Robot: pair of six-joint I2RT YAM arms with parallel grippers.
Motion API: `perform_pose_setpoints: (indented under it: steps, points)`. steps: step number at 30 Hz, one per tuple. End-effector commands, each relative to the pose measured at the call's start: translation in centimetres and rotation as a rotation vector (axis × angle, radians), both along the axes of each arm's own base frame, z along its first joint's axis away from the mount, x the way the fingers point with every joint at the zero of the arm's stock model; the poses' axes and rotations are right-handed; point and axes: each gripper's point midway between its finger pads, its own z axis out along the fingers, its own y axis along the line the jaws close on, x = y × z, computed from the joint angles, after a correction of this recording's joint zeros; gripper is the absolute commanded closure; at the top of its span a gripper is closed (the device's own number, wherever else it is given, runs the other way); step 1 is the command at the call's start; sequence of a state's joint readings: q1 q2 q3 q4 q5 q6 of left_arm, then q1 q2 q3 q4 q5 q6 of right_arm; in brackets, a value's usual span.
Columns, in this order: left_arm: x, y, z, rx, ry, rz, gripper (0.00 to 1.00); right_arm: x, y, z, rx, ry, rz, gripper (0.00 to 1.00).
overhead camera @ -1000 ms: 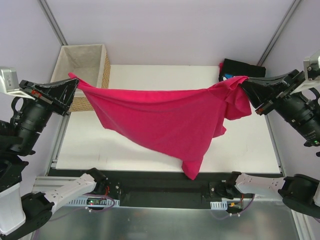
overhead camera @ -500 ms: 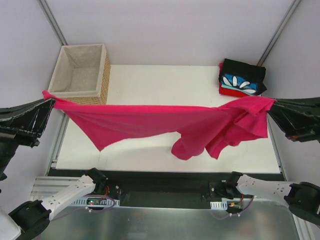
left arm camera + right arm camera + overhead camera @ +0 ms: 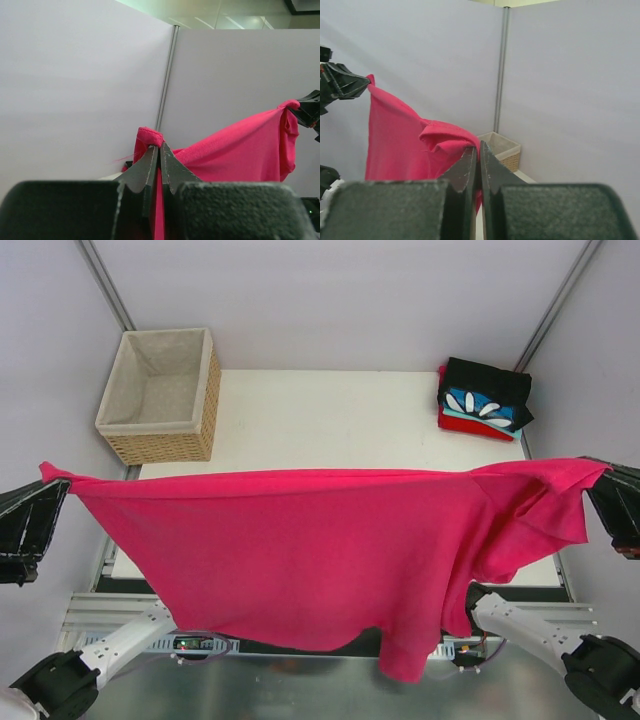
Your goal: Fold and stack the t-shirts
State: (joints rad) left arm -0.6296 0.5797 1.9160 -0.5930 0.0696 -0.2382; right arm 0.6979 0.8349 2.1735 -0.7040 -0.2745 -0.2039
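The magenta-pink t-shirt's top edge [image 3: 300,478] is pulled tight between the two grippers, so the robot's left gripper should move inward gently before both grippers lay the t-shirt across the white table [image 3: 320,422].
The magenta-pink t-shirt [image 3: 310,550] hangs stretched wide in the air across the near half of the table, its lower edge drooping over the arm bases. My left gripper [image 3: 55,480] is shut on its left corner [image 3: 150,136], at the far left of the top view. My right gripper [image 3: 598,472] is shut on its right corner [image 3: 451,136], at the far right. A folded stack of t-shirts [image 3: 484,400], black over blue with white petals over red, lies at the table's back right corner.
A woven wicker basket [image 3: 160,395] with beige lining stands at the table's back left corner and also shows in the right wrist view [image 3: 504,149]. Grey enclosure walls with metal posts stand close on both sides. The white table [image 3: 330,420] shows bare between basket and stack.
Both grippers have moved apart and toward the near edge, rising with the shirt. The bunched, sagging cloth has spread out into a wide taut sheet that hides the front of the table.
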Motion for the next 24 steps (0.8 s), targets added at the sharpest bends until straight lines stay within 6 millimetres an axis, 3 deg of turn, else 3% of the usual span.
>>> perform_pose_setpoints:
  steps: [1, 3, 4, 6, 7, 8, 9, 11, 12, 14, 15, 17, 18, 20, 22, 23, 24]
  points:
    - [2.0, 0.7, 0.2, -0.036, 0.013, 0.089, 1.0, 2.0, -0.5, 0.3, 0.062, 0.046, -0.108, 0.99]
    - [4.1, 0.6, -1.2, -0.034, 0.073, 0.143, 1.0, 4.7, -0.2, -1.3, 0.069, 0.124, -0.179, 0.99]
    - [6.1, -0.3, -3.1, -0.003, 0.13, 0.166, 1.0, 7.4, 1.0, -4.0, 0.025, 0.2, -0.213, 0.99]
    - [9.1, -0.5, -5.5, 0.002, 0.214, 0.248, 1.0, 10.5, 0.6, -6.7, 0.031, 0.271, -0.328, 0.99]
    - [11.8, -1.7, -8.9, 0.051, 0.294, 0.288, 1.0, 13.4, 1.7, -10.7, -0.03, 0.355, -0.382, 0.99]
    - [13.3, -2.1, -10.7, 0.067, 0.336, 0.32, 1.0, 14.7, 1.7, -11.8, -0.031, 0.371, -0.43, 0.99]
    - [15.9, -2.7, -14.1, 0.099, 0.405, 0.383, 1.0, 16.7, 0.8, -13.4, -0.032, 0.41, -0.534, 0.99]
    - [18.3, -3.3, -17.3, 0.129, 0.464, 0.445, 1.0, 20.0, 1.3, -17.6, -0.108, 0.483, -0.638, 0.99]
    - [20.1, -3.8, -19.9, 0.148, 0.508, 0.487, 1.0, 22.2, 1.3, -19.6, -0.144, 0.529, -0.718, 0.99]
    - [22.4, -3.5, -22.4, 0.16, 0.554, 0.587, 1.0, 25.1, 1.4, -22.3, -0.165, 0.613, -0.771, 0.99]
    - [23.5, -3.8, -24.7, 0.199, 0.581, 0.618, 1.0, 27.2, 2.1, -24.3, -0.195, 0.672, -0.778, 0.99]
    - [25.6, -3.7, -25.8, 0.205, 0.588, 0.692, 1.0, 29.8, 1.6, -26.0, -0.161, 0.732, -0.783, 0.99]
    - [26.8, -4.0, -27.5, 0.237, 0.62, 0.716, 1.0, 31.6, 1.8, -27.8, -0.168, 0.781, -0.796, 0.99]
    - [28.4, -2.7, -28.2, 0.192, 0.656, 0.754, 1.0, 33.8, 1.0, -28.7, -0.157, 0.81, -0.832, 0.99]
    - [30.2, -1.5, -29.2, 0.151, 0.702, 0.773, 1.0, 36.5, 1.1, -30.9, -0.185, 0.865, -0.843, 0.99]
    - [31.1, 0.6, -29.2, 0.102, 0.719, 0.82, 1.0, 37.3, 1.7, -31.5, -0.197, 0.884, -0.811, 0.99]
    - [32.3, 1.3, -30.0, 0.106, 0.747, 0.849, 1.0, 38.2, 1.9, -30.7, -0.183, 0.877, -0.799, 0.99]
